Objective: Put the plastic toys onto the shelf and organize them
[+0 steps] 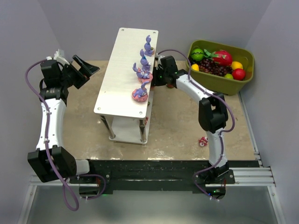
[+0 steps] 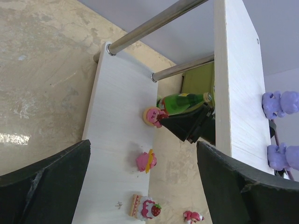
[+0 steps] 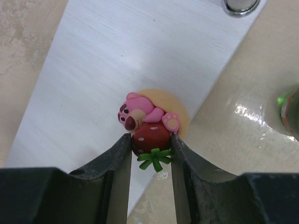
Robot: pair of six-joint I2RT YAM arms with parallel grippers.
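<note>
My right gripper should keep going the same way and let go near the metal leg [image 3: 240, 5], because the lower level [image 3: 194, 56] is clear from the pink bear toy to the leg.
The shelf [image 1: 122, 70] stands mid-table, with several purple bunnies [image 1: 145, 59] lined along the right edge of its top board. My right gripper [image 3: 150, 142] is shut on the red strawberry of a pink bear toy [image 3: 145, 114] with a round yellow base. It holds the toy at the edge of the lower tier [image 3: 117, 60]. In the left wrist view that bear [image 2: 152, 115] shows on the lower tier [image 2: 112, 140], along with a pink-yellow toy [image 2: 145, 161] and a strawberry cake piece [image 2: 144, 206]. My left gripper [image 2: 143, 143] is open left of the shelf, holding nothing.
An olive-green bin [image 1: 219, 83] of fruit stands at the back right. A dark green bottle [image 2: 182, 101] stands upright beyond the shelf. One small red-pink toy [image 1: 202, 141] lies on the table near the right arm. Thin metal legs [image 2: 149, 25] join the two tiers.
</note>
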